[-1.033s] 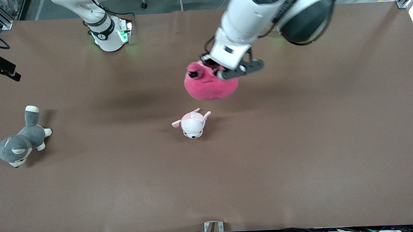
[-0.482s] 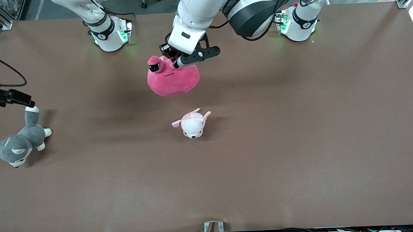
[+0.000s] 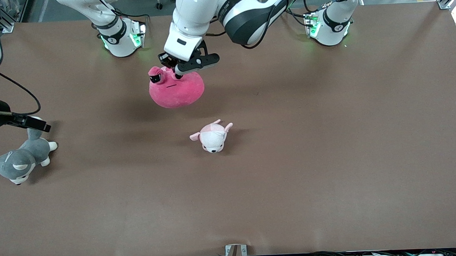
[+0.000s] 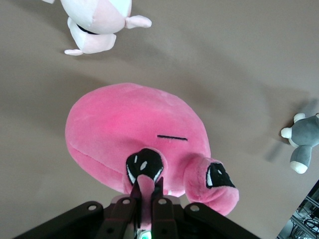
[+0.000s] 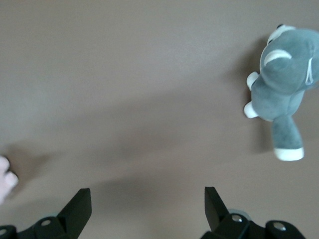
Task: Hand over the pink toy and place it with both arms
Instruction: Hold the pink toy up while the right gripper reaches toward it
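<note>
The robot's left gripper is pinching the pink toy at one eye's flap [image 4: 144, 164], so it should hold still while the right gripper takes the free eye [image 3: 155, 75].
The pink toy [image 3: 176, 91] is a round hot-pink plush with black droopy eyes. It hangs in the air over the table, close to the right arm's base. My left gripper [image 3: 177, 69] is shut on a pink flap at one of the toy's eyes. The left wrist view shows the two fingers pinching that flap on the toy [image 4: 134, 127], with the left gripper [image 4: 147, 183] right above it. My right gripper [image 3: 27, 122] is open and empty, in the air over the grey husky plush at the right arm's end of the table. Its fingers stand wide apart in the right wrist view [image 5: 147, 199].
A small pale pink-and-white puppy plush [image 3: 213, 136] lies mid-table, nearer to the front camera than the spot under the pink toy; it also shows in the left wrist view [image 4: 97, 20]. The grey-and-white husky plush [image 3: 19, 160] lies at the right arm's end, also in the right wrist view [image 5: 286, 74].
My left gripper has carried the pink toy toward the right arm's end of the table. My right arm has swung in over the husky.
</note>
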`<state>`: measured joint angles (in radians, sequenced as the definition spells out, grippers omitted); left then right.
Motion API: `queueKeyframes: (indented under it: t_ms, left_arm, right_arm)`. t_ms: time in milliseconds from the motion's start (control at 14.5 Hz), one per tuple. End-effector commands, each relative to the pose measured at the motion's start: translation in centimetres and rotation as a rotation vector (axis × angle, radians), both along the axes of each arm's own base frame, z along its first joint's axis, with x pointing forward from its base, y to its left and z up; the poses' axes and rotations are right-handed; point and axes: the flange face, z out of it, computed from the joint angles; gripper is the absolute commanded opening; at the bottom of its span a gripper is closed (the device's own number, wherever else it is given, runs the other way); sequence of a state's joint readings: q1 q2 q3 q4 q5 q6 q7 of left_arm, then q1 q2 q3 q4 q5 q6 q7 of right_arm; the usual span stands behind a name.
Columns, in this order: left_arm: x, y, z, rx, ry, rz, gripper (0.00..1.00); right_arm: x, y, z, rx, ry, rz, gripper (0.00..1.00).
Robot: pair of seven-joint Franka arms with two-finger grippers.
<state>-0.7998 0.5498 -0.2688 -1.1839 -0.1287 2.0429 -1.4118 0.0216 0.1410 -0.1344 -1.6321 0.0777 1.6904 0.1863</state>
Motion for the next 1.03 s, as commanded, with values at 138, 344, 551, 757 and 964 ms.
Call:
queueKeyframes:
  t_ms: [138,344,551,757,964]
  left_arm:
    - [0.7,-0.4,0.4,-0.021,-0.010,0.018,0.00]
    - [0.7,-0.3,0.6,-0.022,-0.011,0.020,0.00]
    - [0.7,-0.2,0.8,-0.022,-0.013,0.020,0.00]
    - [0.7,-0.2,0.8,-0.021,-0.012,0.020,0.00]
    - [0.7,-0.1,0.7,-0.016,-0.011,0.020,0.00]
  right_arm:
    - [0.4,5.7,-3.7,-0.006,-0.020,-0.185,1.00]
    - [0.9,8.5,-5.6,-0.019,-0.002,-0.274,1.00]
    - [1.4,11.9,-7.1,-0.029,-0.001,-0.355,1.00]
    - [1.4,18.3,-8.9,-0.037,-0.010,-0.436,1.00]
    - [0.4,22.6,-8.8,-0.040,-0.006,-0.497,1.00]
